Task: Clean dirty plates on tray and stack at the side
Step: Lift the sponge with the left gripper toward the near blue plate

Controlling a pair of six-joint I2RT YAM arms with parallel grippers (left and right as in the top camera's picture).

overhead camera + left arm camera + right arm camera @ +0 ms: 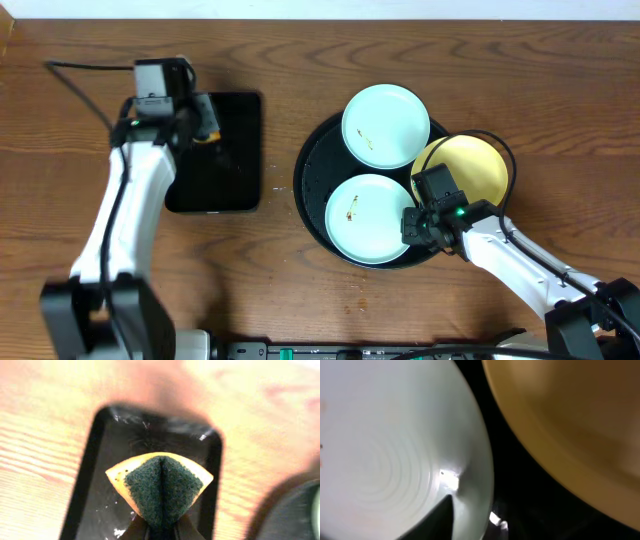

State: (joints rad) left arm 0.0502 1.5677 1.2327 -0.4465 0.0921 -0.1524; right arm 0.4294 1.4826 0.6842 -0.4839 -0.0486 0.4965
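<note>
The front plate's rim (pixel 490 490) is loose between the spread fingers of my right gripper. Next, my right gripper pinches the front plate's rim before my left gripper wipes the plate.
A pale mint plate (pixel 372 218) with brown specks lies at the front of the round black tray (pixel 308 170). A second speckled mint plate (pixel 386 125) lies at the back, and a pale yellow plate (pixel 470 165) at the right. My right gripper (pixel 415 225) is at the front plate's right rim (pixel 475 485), one finger (pixel 440 522) over the plate and the other outside it. Whether they press the rim does not show. The yellow plate (pixel 580 420) is close on the right. My left gripper (pixel 161 534) is shut on a folded yellow-and-green sponge (pixel 160 485).
The left gripper and sponge hang over a smaller rectangular black tray (pixel 215 155) at the left, seen wet and shiny (pixel 95 485) in the wrist view. A black cable (pixel 80 75) runs along my left arm at the far left.
</note>
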